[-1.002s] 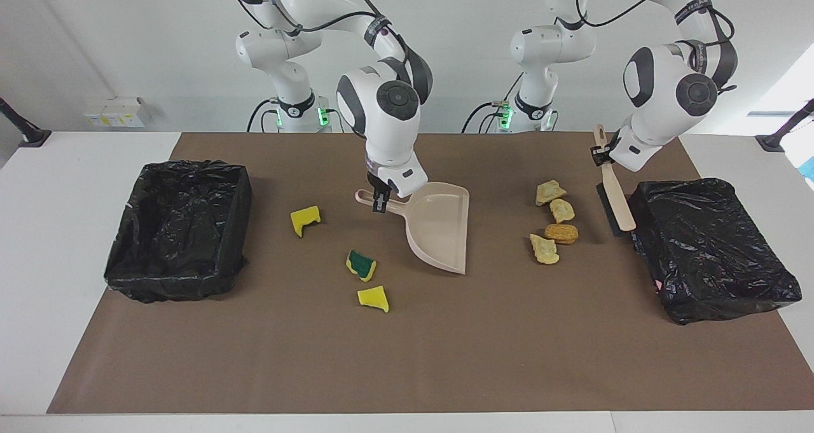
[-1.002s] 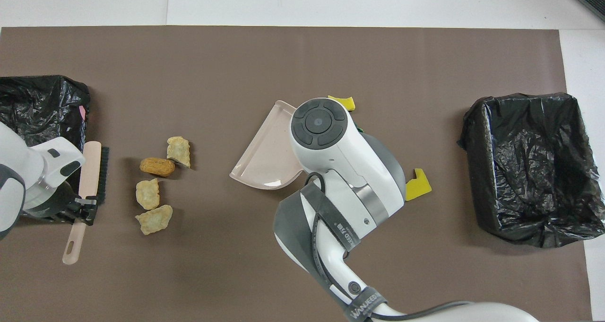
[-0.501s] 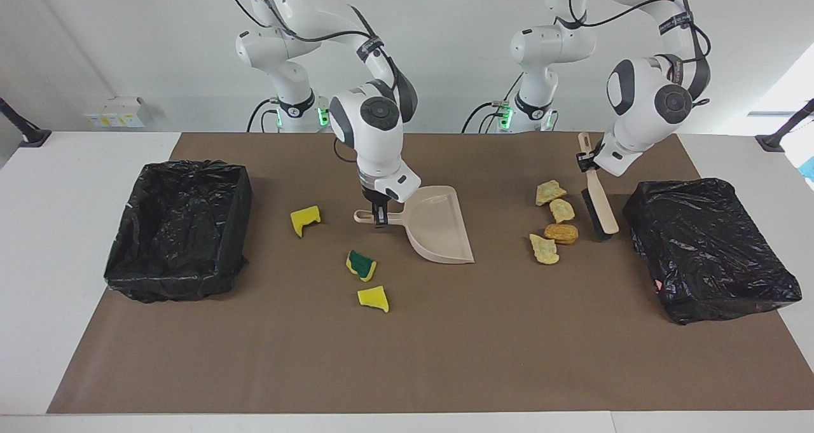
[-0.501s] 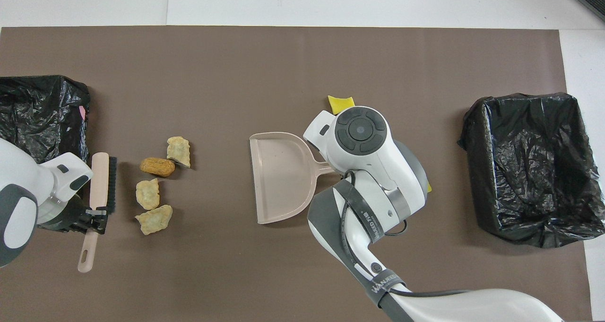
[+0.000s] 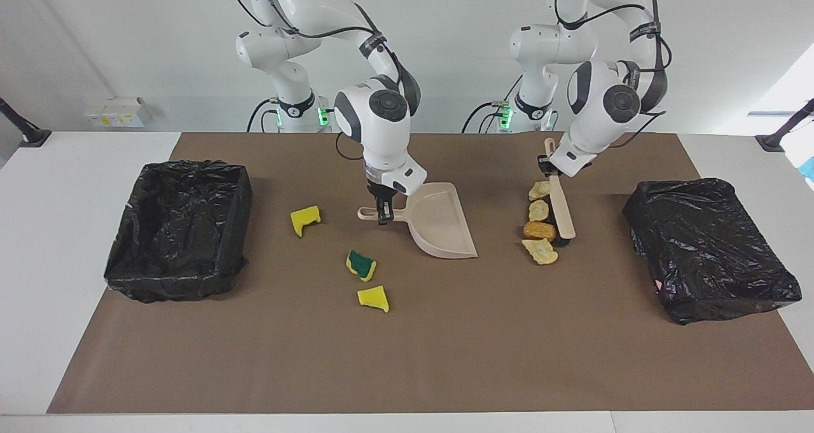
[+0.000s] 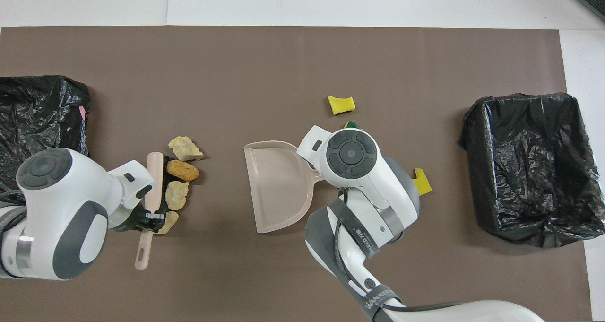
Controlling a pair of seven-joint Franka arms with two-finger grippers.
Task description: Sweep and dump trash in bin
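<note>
I should sweep the middle chunks with my left gripper first and then go back behind the end chunks (image 6: 185,148), because the row of chunks reaches past the brush's bristle tip (image 6: 168,158).
The trash is in two groups. Bread-like chunks (image 5: 540,231) (image 6: 182,169) lie in a row, touched by the dark bristles of the beige brush (image 5: 563,215) (image 6: 154,175). My left gripper (image 5: 545,164) (image 6: 152,215) is shut on the brush handle. Three yellow sponge pieces (image 5: 305,219) (image 5: 373,298) lie toward the right arm's end, one with a green face (image 5: 361,264). My right gripper (image 5: 383,213) is shut on the handle of the beige dustpan (image 5: 442,226) (image 6: 279,189), whose mouth faces the chunks. The right wrist hides that gripper from overhead.
A bin lined with a black bag (image 5: 178,229) (image 6: 529,166) stands open at the right arm's end of the brown mat. Another black-bagged bin (image 5: 709,248) (image 6: 42,109) sits at the left arm's end, close to the brush.
The left arm has swept the brush toward the dustpan, pushing the chunks into a tight row. The right arm has turned the dustpan and brought it lower, mouth toward the chunks.
</note>
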